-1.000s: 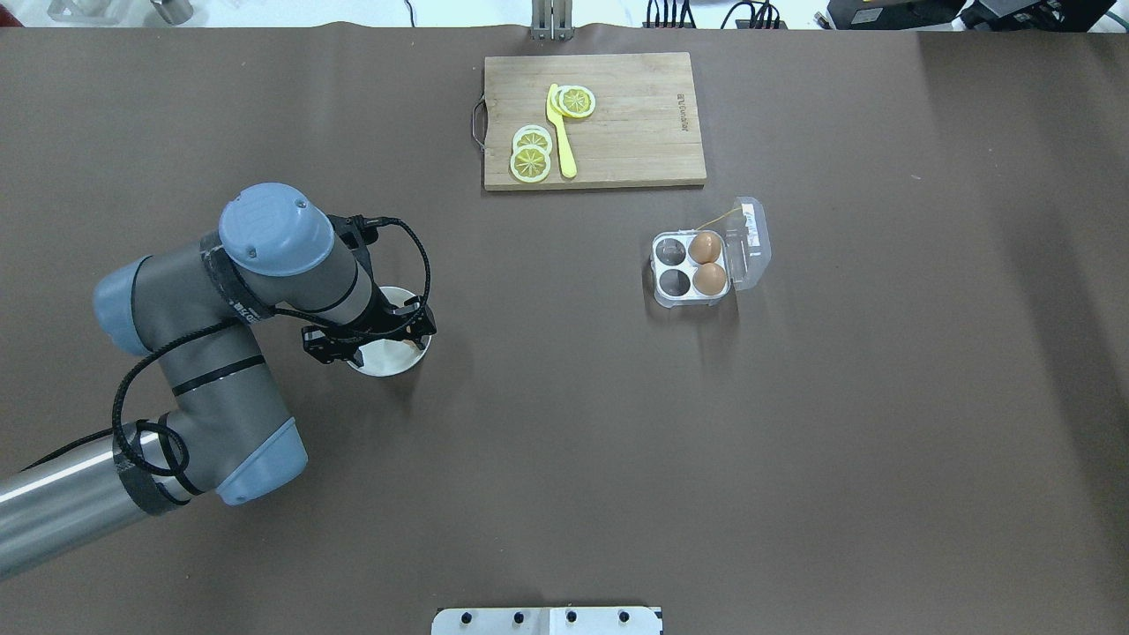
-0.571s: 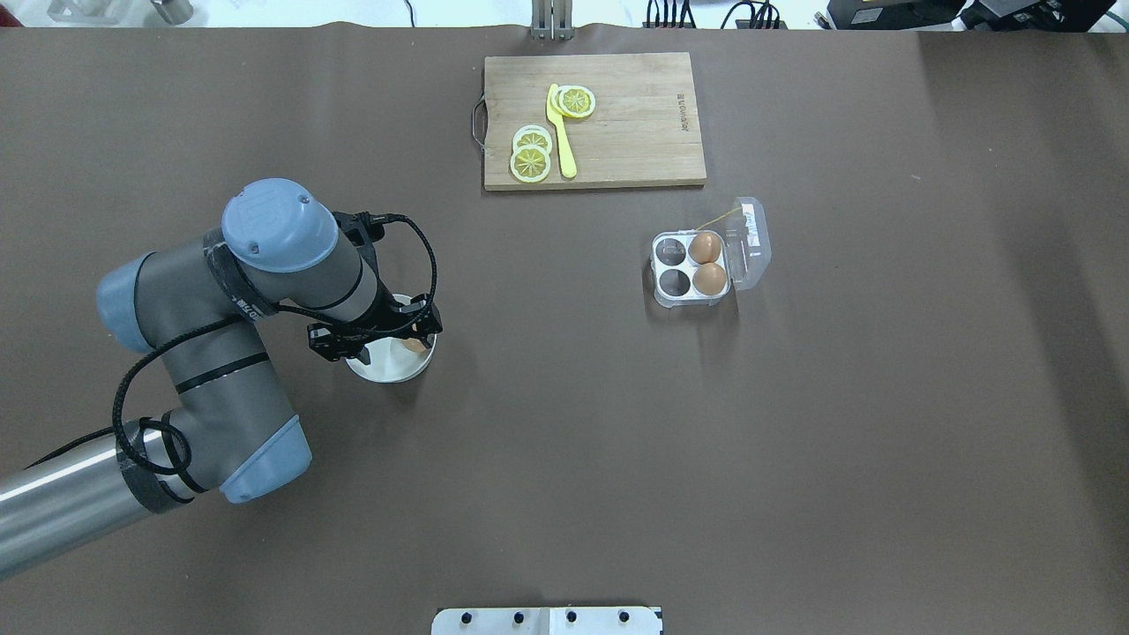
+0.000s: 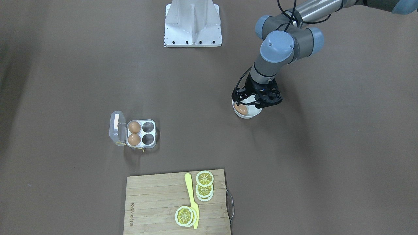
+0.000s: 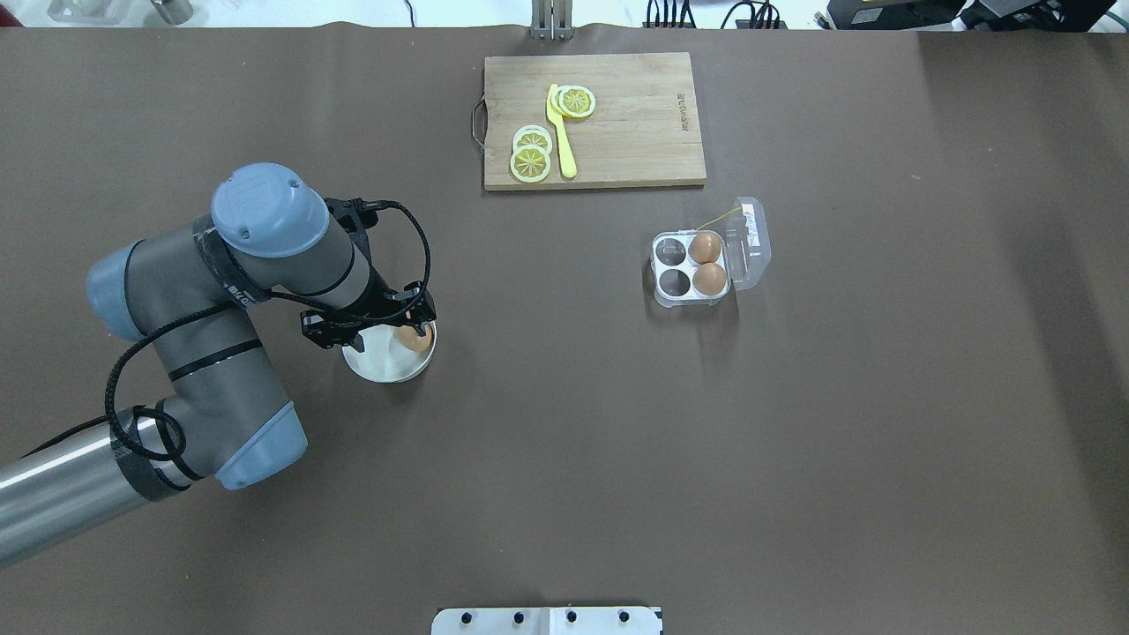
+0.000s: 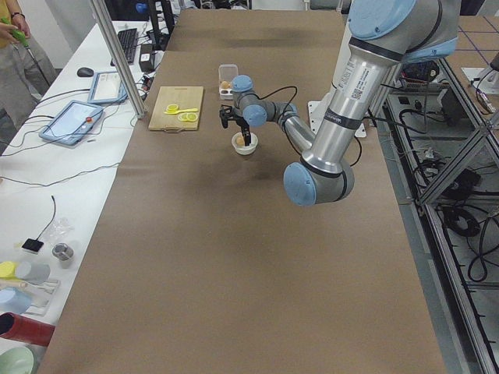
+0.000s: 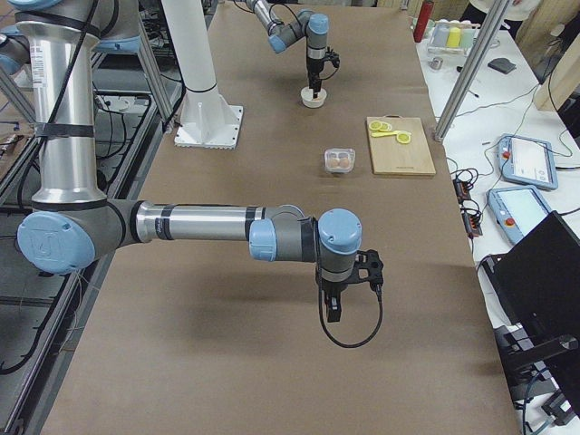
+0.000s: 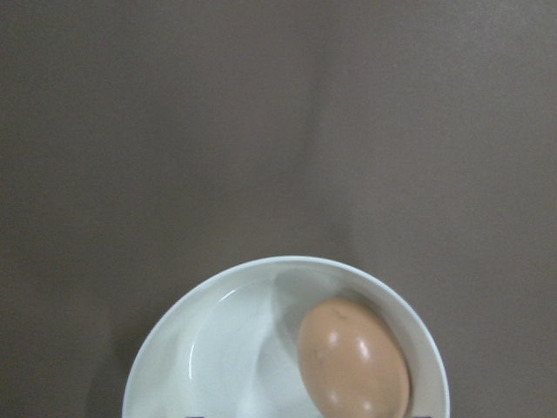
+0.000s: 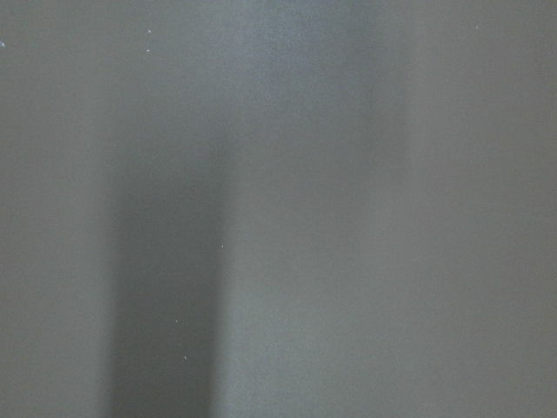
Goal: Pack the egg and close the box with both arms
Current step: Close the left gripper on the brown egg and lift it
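My gripper will leave the white bowl [image 3: 253, 112] empty when it lifts the tan egg out, since the bowl's white bottom [image 7: 244, 348] shows widely beside the tan egg.
A tan egg [image 4: 412, 336] lies at the right side of a round white bowl [image 4: 379, 375], and the left wrist view shows the same egg [image 7: 352, 357] loose in it. My left gripper [image 4: 381, 333] hangs just over the bowl, open, with nothing between its fingers. The clear box [image 4: 657, 265] stands right of centre, its lid [image 4: 751, 238] folded open; two eggs [image 4: 704, 248] fill its right cups and the left cups are empty. My right gripper [image 6: 333, 308] shows only in the exterior right view, above bare table; whether it is open or shut I cannot tell.
A wooden cutting board [image 4: 635, 132] at the far side carries lemon slices [image 4: 531, 159] and a yellow knife [image 4: 562, 141]. The white base plate [image 4: 547, 620] sits at the near edge. Brown table stretches between bowl and box.
My left arm has risen a little over the bowl. The egg, hidden under the gripper a second ago, now shows at the bowl's right side.
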